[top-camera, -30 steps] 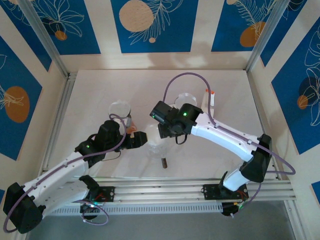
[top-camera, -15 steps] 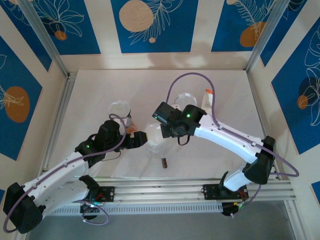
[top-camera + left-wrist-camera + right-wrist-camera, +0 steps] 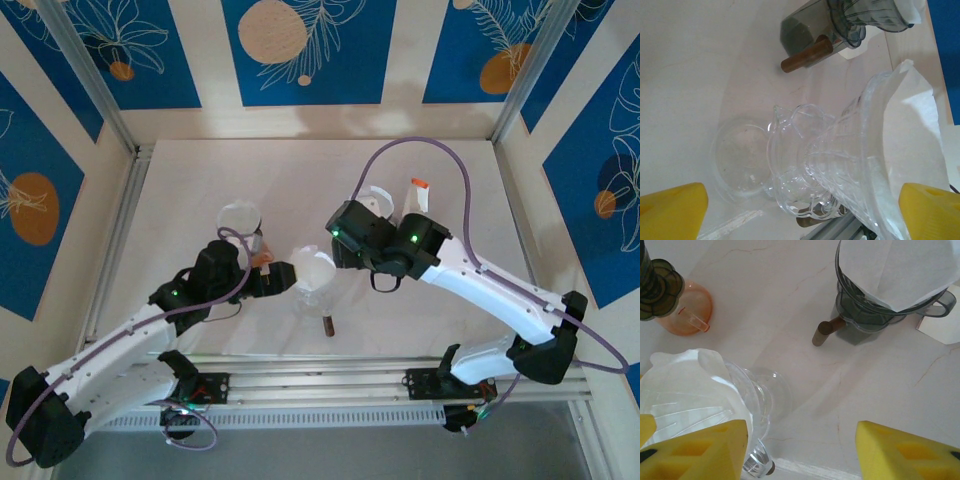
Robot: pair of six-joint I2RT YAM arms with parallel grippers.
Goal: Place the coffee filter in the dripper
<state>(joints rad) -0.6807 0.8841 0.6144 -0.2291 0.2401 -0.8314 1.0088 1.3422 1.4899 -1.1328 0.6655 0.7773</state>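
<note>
The white coffee filter (image 3: pixel 314 268) sits in the clear glass dripper's cone, so I should keep pulling my left gripper back until its fingers close clear of the dripper.
The clear glass dripper (image 3: pixel 312 292) stands at the front middle of the table on a clear base. The white coffee filter (image 3: pixel 313 268) sits inside its cone, also seen from the right wrist (image 3: pixel 687 377) and along the rim (image 3: pixel 912 115). My left gripper (image 3: pixel 285 280) is at the dripper's left side, open wide; the dripper (image 3: pixel 840 165) lies between its yellow fingertips (image 3: pixel 672 210), apart from them. My right gripper (image 3: pixel 335 250) hangs open just right of the dripper (image 3: pixel 747 395), with bare table between its fingers (image 3: pixel 910 450).
A dark grey dripper holding a white filter (image 3: pixel 890 285) stands behind on a wooden-handled server (image 3: pixel 822 332). Another dark dripper (image 3: pixel 655 285) sits on an orange server (image 3: pixel 687 310) at the left. A white carton with an orange top (image 3: pixel 420 195) stands at the back right.
My right arm has drawn back to the right, away from the clear dripper, leaving the filter uncovered in the cone. The left gripper's fingers have spread a little wider.
</note>
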